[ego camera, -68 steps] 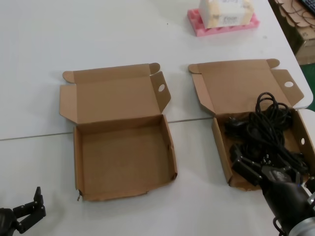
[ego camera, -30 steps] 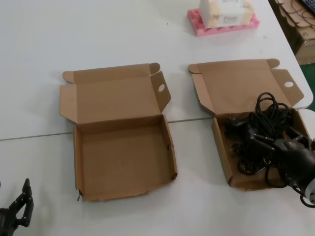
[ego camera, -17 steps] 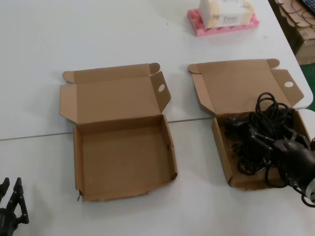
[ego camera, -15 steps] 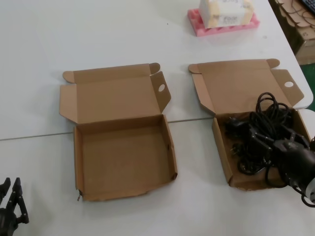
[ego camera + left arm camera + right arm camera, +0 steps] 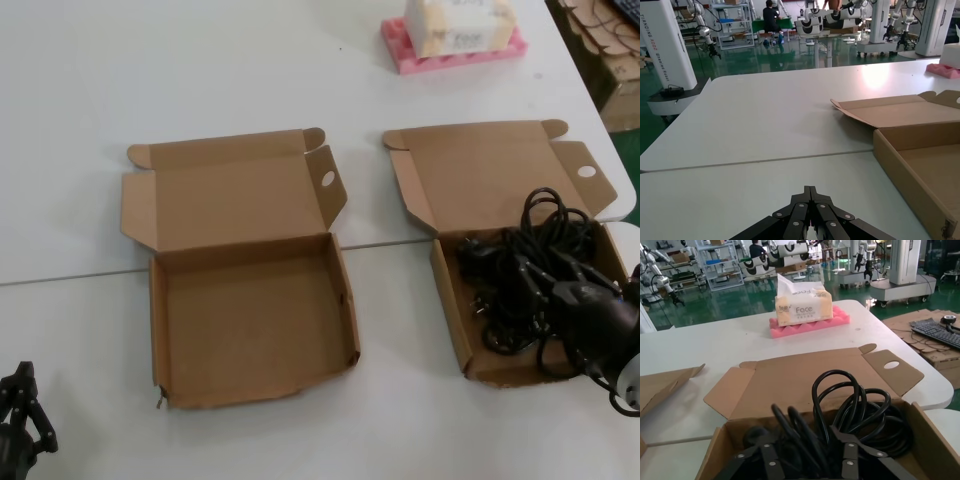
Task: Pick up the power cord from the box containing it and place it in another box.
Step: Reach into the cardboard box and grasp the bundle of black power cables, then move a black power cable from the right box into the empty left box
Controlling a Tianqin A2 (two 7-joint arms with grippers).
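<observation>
The power cord's parts [image 5: 796,425] between my fingers lie close to each other, so the power cord will come out of the heap of cables as a coiled bundle when I lift it.
The straight-fronted brown box [image 5: 452,318] stands on the right, lid open, with small holes in its right wall. It holds a heap of black cable loops [image 5: 545,232] with a chunky plug [image 5: 474,250]; I cannot pick out one slim power cord among them. My right gripper [image 5: 556,276] is open and sunk into the heap. In the right wrist view the gripper [image 5: 802,440] has its jaws either side of several strands [image 5: 840,395]. The wavy-fronted box [image 5: 250,320] stands empty on the left. My left gripper [image 5: 20,388] is shut, low at the table's front left, also in the left wrist view [image 5: 810,191].
A tissue pack on pink foam [image 5: 455,40] stands at the back right, also seen in the right wrist view [image 5: 805,307]. Both lids lie open away from me. The table's right edge runs close to the full box. Flat cardboard [image 5: 600,30] and a keyboard [image 5: 937,332] lie beyond it.
My right gripper moved from the full box's front wall into the cable heap and settled lower among the loops. My left gripper turned and drew back toward the front left corner.
</observation>
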